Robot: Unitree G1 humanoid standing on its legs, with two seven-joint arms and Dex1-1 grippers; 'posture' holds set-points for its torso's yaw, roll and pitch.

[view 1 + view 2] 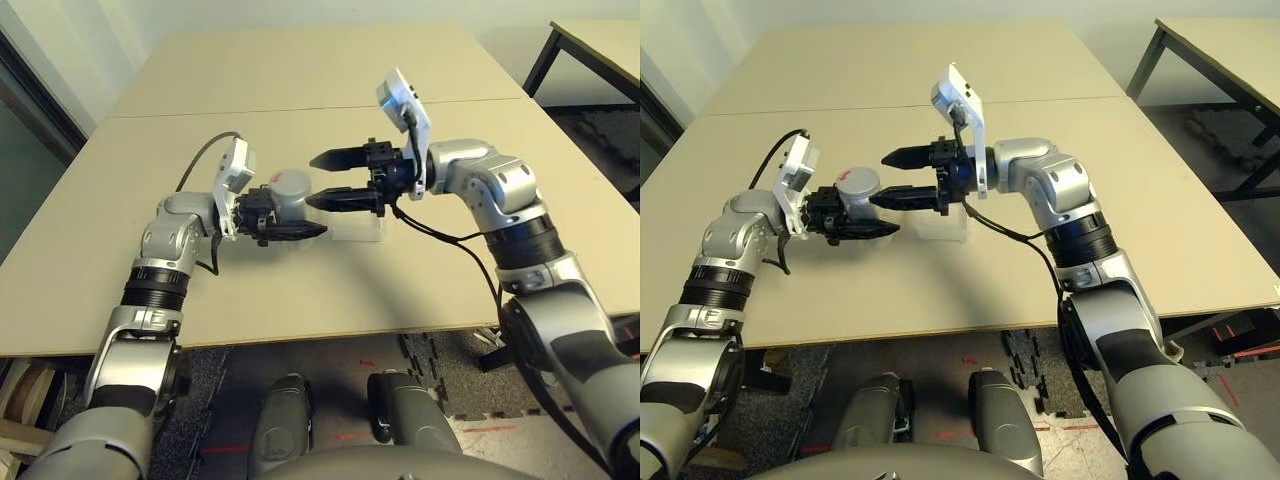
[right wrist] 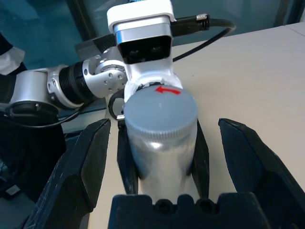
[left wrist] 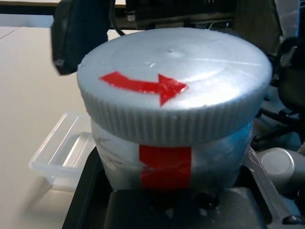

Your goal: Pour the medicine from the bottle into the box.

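Note:
The bottle (image 2: pixel 160 134) in the robot's left gripper is closed by the grey cap, so the right gripper should take hold of the cap and turn it along the red arrow (image 2: pixel 168 89) before the robot pours.
The silver-grey bottle (image 1: pixel 288 190) is raised above the table, with my left gripper (image 1: pixel 300 222) shut on its body. Its ribbed grey cap (image 3: pixel 174 81) with a red arrow is on, so the medicine is hidden. A red label strip (image 3: pixel 164 171) shows below the cap. My right gripper (image 1: pixel 312 181) is open, its two black fingers (image 2: pixel 81 162) spread to either side of the capped top without touching it. The clear plastic box (image 1: pixel 358 230) lies on the table just right of the bottle, under the right gripper.
A seam (image 1: pixel 150 112) runs across the beige table behind the arms. The table's front edge (image 1: pixel 300 335) is well in front of the box. A second table (image 1: pixel 600 45) stands at the far right. A black cable (image 1: pixel 450 240) hangs from my right wrist.

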